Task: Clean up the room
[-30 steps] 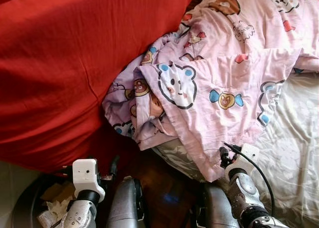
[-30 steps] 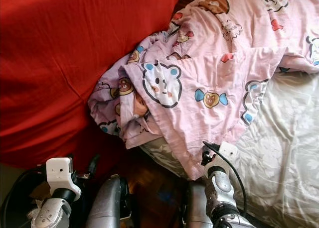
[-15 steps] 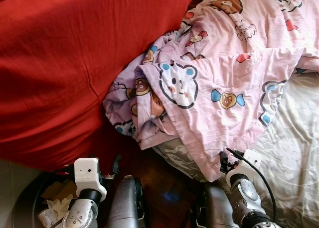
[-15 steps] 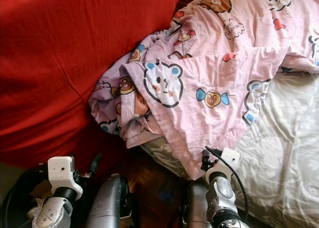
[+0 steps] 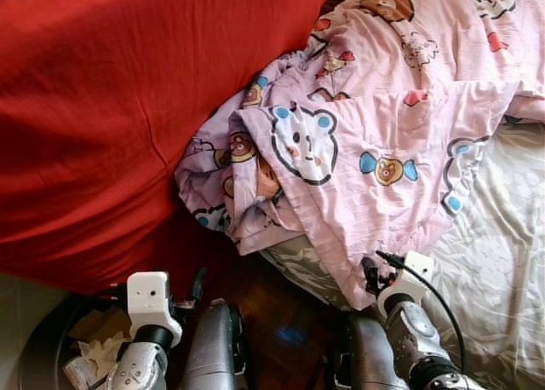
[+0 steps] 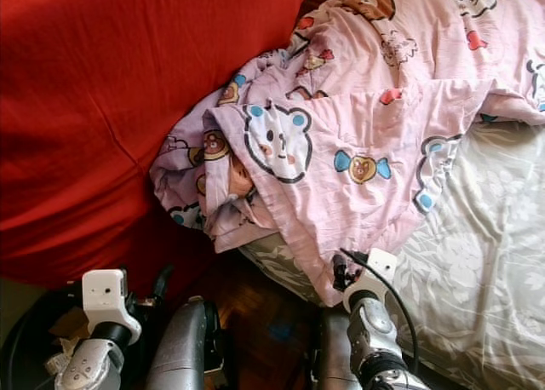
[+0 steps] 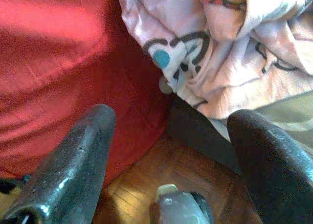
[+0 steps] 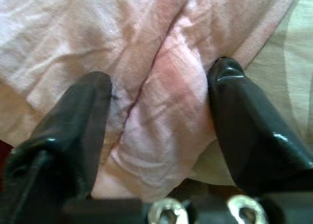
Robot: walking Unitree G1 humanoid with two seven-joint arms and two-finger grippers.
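Observation:
The pink blanket has a fold running across it, so I expect it to open out and spread toward the bed's edge when I pull the blanket's corner.
A pink blanket printed with cartoon bears lies bunched over the bed's corner, its lower tip hanging off the edge. My right gripper is open at that tip, one finger on each side of a pink fold; in the head view its white wrist sits just right of the blanket's corner. My left gripper is open and holds nothing, low over the wood floor between the red cushion and the hanging blanket. Its wrist is at the lower left.
A big red cushion fills the left side and presses against the blanket. A grey floral bed sheet lies at the right. A dark round bin with crumpled paper stands at the lower left. Dark wood floor shows between my arms.
My right wrist has shifted a little left, closer to the blanket's lower corner. The left arm and the blanket look unchanged.

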